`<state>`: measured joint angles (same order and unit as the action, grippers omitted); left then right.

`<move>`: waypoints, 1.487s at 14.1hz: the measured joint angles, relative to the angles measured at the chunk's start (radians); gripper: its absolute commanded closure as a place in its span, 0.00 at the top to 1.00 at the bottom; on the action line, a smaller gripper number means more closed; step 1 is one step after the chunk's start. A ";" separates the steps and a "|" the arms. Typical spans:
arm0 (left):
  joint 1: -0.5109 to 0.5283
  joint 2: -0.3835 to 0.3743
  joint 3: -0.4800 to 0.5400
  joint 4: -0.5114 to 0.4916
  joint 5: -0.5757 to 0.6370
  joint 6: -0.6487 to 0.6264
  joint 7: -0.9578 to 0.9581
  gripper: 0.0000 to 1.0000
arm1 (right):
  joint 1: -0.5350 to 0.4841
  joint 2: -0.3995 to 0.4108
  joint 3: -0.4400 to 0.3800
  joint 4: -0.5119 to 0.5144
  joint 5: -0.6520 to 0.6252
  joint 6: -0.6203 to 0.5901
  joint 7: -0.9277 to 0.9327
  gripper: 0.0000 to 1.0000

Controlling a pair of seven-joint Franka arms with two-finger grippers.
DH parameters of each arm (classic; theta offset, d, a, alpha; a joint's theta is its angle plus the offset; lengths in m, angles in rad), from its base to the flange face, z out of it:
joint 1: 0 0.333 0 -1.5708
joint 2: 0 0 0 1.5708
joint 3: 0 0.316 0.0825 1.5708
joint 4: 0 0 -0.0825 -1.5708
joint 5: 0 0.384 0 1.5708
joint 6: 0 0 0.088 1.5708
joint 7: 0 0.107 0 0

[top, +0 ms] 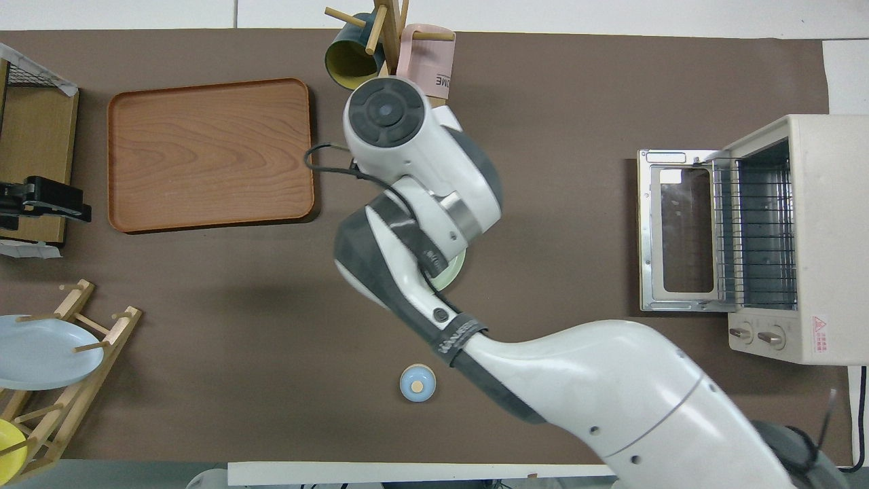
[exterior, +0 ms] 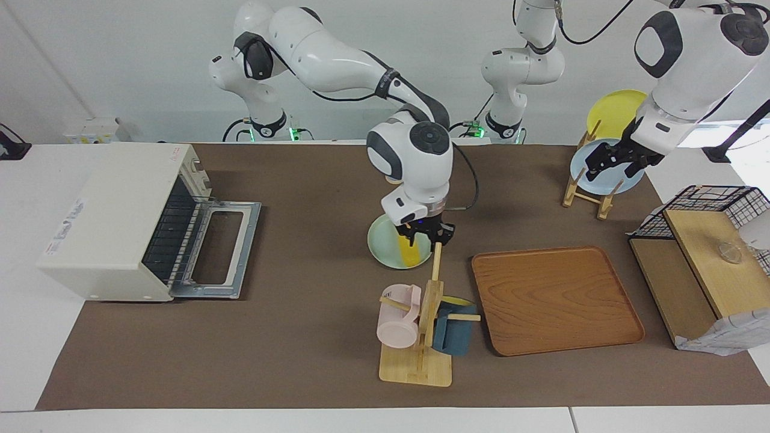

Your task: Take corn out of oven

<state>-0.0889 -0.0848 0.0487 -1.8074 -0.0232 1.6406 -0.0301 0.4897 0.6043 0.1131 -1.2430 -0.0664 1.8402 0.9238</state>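
Note:
My right gripper is blocking the space over the corn [exterior: 409,250], so it should move back and shut the open oven door [top: 684,231] while my left gripper takes the corn.
The oven [exterior: 120,222] stands at the right arm's end of the table with its door [exterior: 219,249] folded down open. Only the wire rack shows inside it, as in the overhead view [top: 801,238]. The yellow corn [exterior: 411,252] lies on a pale green plate [exterior: 385,246] at mid-table. My right gripper [exterior: 426,239] hangs just above the corn with its fingers apart. In the overhead view the right arm hides the corn, and only a sliver of the plate [top: 453,275] shows. My left gripper [exterior: 607,162] waits high up by the wire basket.
A mug tree [exterior: 421,325] with a pink and a blue mug stands just beside the plate, farther from the robots. A wooden tray [exterior: 553,297] lies beside it. A plate rack [exterior: 592,180], a black wire basket [exterior: 722,204] and a small blue knob [top: 417,384] are also there.

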 measured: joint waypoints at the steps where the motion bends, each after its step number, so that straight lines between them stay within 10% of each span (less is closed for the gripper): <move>1: -0.019 -0.005 -0.010 -0.024 -0.008 0.028 -0.016 1.00 | -0.059 -0.060 -0.002 -0.078 -0.002 -0.011 -0.071 0.06; 5: -0.343 0.031 -0.044 -0.227 -0.015 0.401 -0.322 1.00 | -0.288 -0.280 -0.006 -0.504 -0.022 0.087 -0.331 0.00; 11: -0.670 0.402 -0.051 -0.147 -0.015 0.768 -0.687 0.99 | -0.401 -0.331 -0.003 -0.763 -0.174 0.186 -0.426 0.00; 12: -0.676 0.432 -0.049 -0.123 -0.015 0.777 -0.698 0.77 | -0.406 -0.331 -0.004 -0.771 -0.184 0.193 -0.434 0.00; 13: -0.679 0.449 -0.048 -0.109 -0.015 0.781 -0.710 0.22 | -0.413 -0.331 -0.004 -0.777 -0.197 0.200 -0.454 0.00; 14: -0.679 0.457 -0.048 -0.103 -0.015 0.781 -0.730 0.05 | -0.421 -0.331 -0.004 -0.778 -0.213 0.202 -0.488 0.00; 21: -0.646 0.435 -0.001 -0.078 -0.009 0.705 -0.768 0.00 | -0.455 -0.350 0.018 -0.569 -0.264 -0.062 -0.704 0.00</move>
<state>-0.7353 0.3498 0.0476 -1.8851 -0.0321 2.3452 -0.7983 0.0343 0.2540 0.1306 -1.8124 -0.3306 1.7778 0.2202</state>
